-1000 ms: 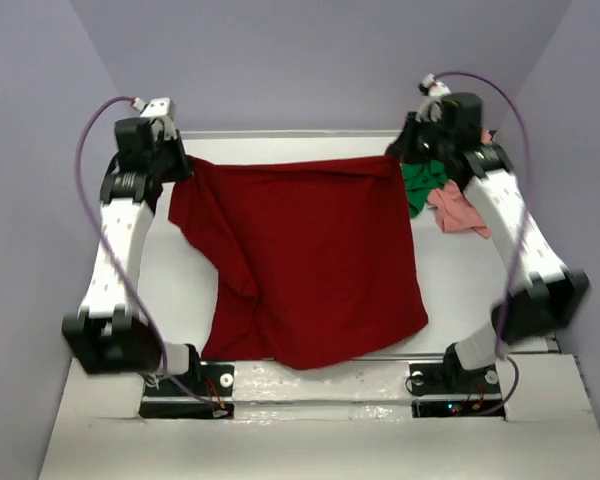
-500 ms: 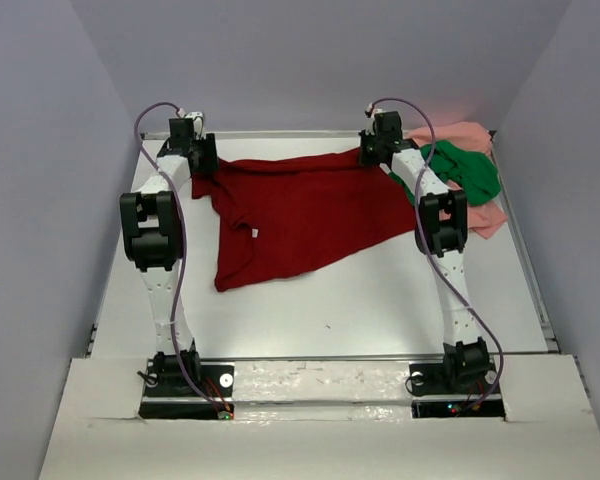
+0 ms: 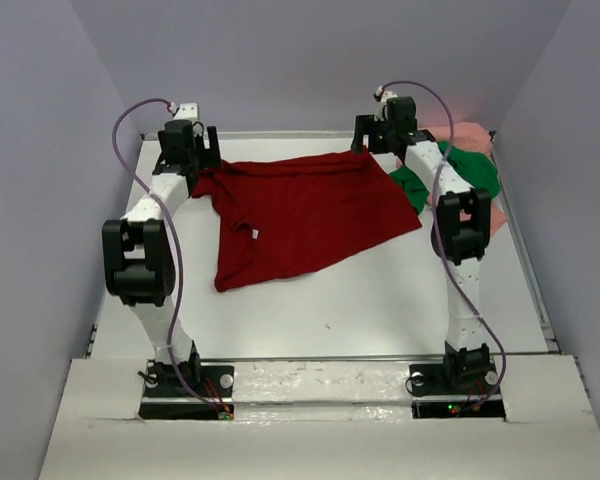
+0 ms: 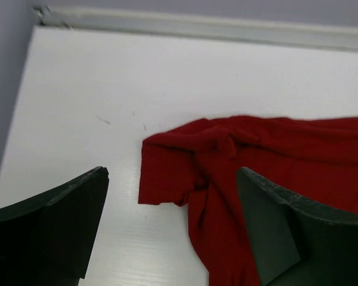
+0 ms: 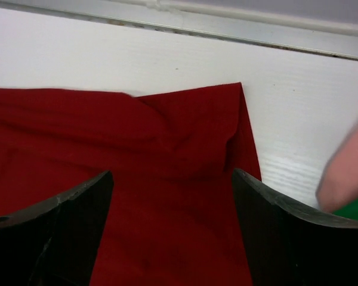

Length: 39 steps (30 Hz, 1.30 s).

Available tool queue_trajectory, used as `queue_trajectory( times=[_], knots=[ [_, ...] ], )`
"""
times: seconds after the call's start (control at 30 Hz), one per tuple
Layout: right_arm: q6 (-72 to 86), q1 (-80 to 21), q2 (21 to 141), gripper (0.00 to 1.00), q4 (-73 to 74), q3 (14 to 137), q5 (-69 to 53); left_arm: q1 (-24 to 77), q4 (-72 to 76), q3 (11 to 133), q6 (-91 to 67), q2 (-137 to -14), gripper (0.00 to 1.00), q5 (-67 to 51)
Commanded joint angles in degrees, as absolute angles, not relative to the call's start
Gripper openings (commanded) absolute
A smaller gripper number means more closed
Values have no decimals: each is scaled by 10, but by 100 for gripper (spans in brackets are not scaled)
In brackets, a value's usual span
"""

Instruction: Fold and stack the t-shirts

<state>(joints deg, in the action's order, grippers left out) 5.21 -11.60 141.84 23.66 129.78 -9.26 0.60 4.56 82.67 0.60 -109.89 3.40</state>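
The dark red t-shirt's edge is bunched inward next to the white tag (image 3: pixel 255 234), so next my left gripper pinches that fold (image 3: pixel 243 219) and pulls it flat before folding.
The dark red t-shirt (image 3: pixel 300 215) lies spread on the white table toward the back, rumpled at its left side and lower left. My left gripper (image 3: pixel 202 152) hovers open over its back left corner; the left wrist view shows that bunched corner (image 4: pixel 197 158) lying free between the wide fingers. My right gripper (image 3: pixel 365 140) is open over the back right corner (image 5: pixel 227 113), with flat red cloth below the jaws. The green t-shirt (image 3: pixel 465 170) and the pale pink t-shirt (image 3: pixel 470 135) sit heaped at the back right, partly behind the right arm.
A raised rail (image 3: pixel 280 133) runs along the table's back edge, just beyond both grippers. Grey walls close in on the left, right and back. Bare white table (image 3: pixel 350 300) stretches from the red shirt to the arm bases (image 3: pixel 320 380).
Both grippers have opened and let go of the red shirt's back corners. One second ago the shirt hung lifted between them; now it lies on the table at the back.
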Motion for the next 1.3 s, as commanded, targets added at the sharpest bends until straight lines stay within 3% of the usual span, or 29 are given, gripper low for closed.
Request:
queue_trajectory(
  times=[0.0,0.1,0.23,0.4,0.6,0.77,1.0,1.27],
  knots=[
    [59,-122,1233,86,135,1169,-137,29,148,790,12,-957,99,114],
    [68,-122,1141,86,79,1059,-155,44,248,704,47,-873,99,102],
    [85,-127,1096,85,117,1019,-166,53,87,733,4,-867,99,7],
    [84,-127,1077,84,132,977,-176,54,46,680,-12,-856,99,-68],
    [93,-127,1088,84,134,977,-177,60,7,680,-25,-894,97,-125],
    [79,-127,1100,83,138,978,-160,63,-111,736,-26,-930,91,-200],
    [82,-127,1119,83,144,986,-163,67,-227,758,-10,-904,89,-235],
    [86,-127,1121,83,147,1001,-165,74,-241,722,-8,-909,87,-222]
  ],
)
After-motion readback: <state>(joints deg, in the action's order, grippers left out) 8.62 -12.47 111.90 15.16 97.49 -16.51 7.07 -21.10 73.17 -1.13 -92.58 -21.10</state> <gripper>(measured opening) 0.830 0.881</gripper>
